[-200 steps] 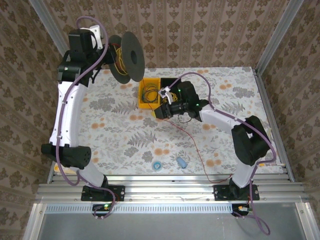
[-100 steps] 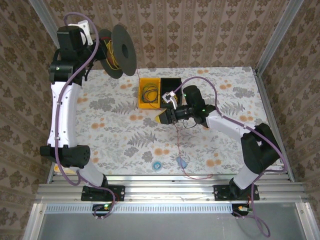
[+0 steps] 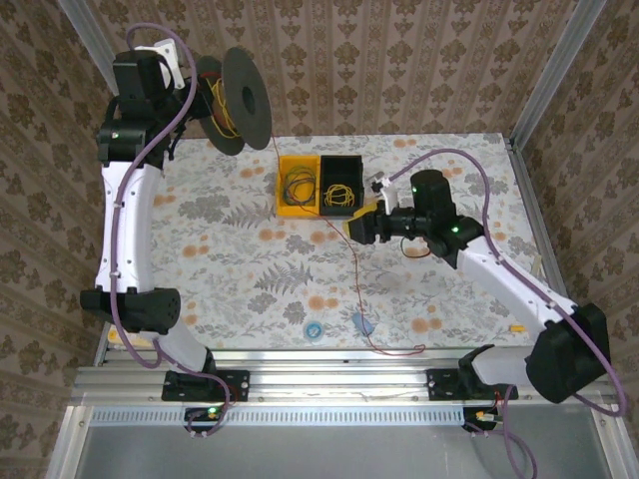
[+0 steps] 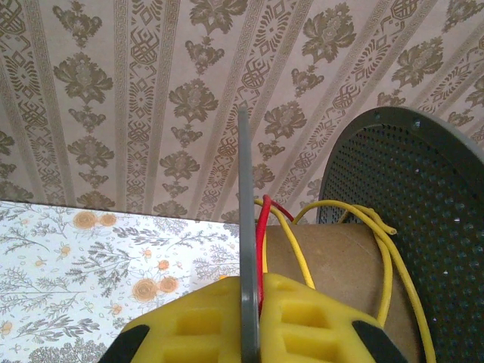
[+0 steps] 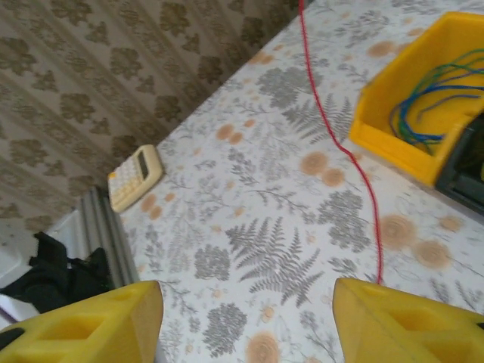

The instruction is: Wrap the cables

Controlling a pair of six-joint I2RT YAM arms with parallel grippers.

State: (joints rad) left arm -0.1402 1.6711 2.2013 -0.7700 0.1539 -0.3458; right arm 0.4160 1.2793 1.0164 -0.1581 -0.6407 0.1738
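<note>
The open fingers of the robot's right gripper face across the cable (image 5: 370,193), which lies clear of the yellow bin, so it should keep lowering to the red cable's free stretch (image 3: 356,269) and close.
High at the back left, my left gripper (image 3: 205,95) holds the dark grey spool (image 3: 247,100) off the table. In the left wrist view this gripper (image 4: 253,291) is shut, its yellow pads (image 4: 325,318) clamped on one grey flange (image 4: 244,197). The red cable (image 4: 262,227) passes over the cardboard core (image 4: 340,257) beside yellow wire. The cable (image 3: 351,269) slants down from the spool and across the table toward the front edge. My right gripper (image 3: 357,228) hovers just right of it, open and holding nothing. In the right wrist view the cable (image 5: 333,128) runs past the right fingertip (image 5: 408,321).
A yellow bin (image 3: 283,185) with coiled wires and a black bin (image 3: 355,163) with yellow wire stand at the back centre. A blue tape roll (image 3: 315,328) and a blue cap (image 3: 362,322) lie near the front edge. A calculator (image 5: 134,176) lies by the left wall.
My right gripper has opened, let go of the red cable and pulled back to the right. The left arm lifted the spool earlier and now holds still.
</note>
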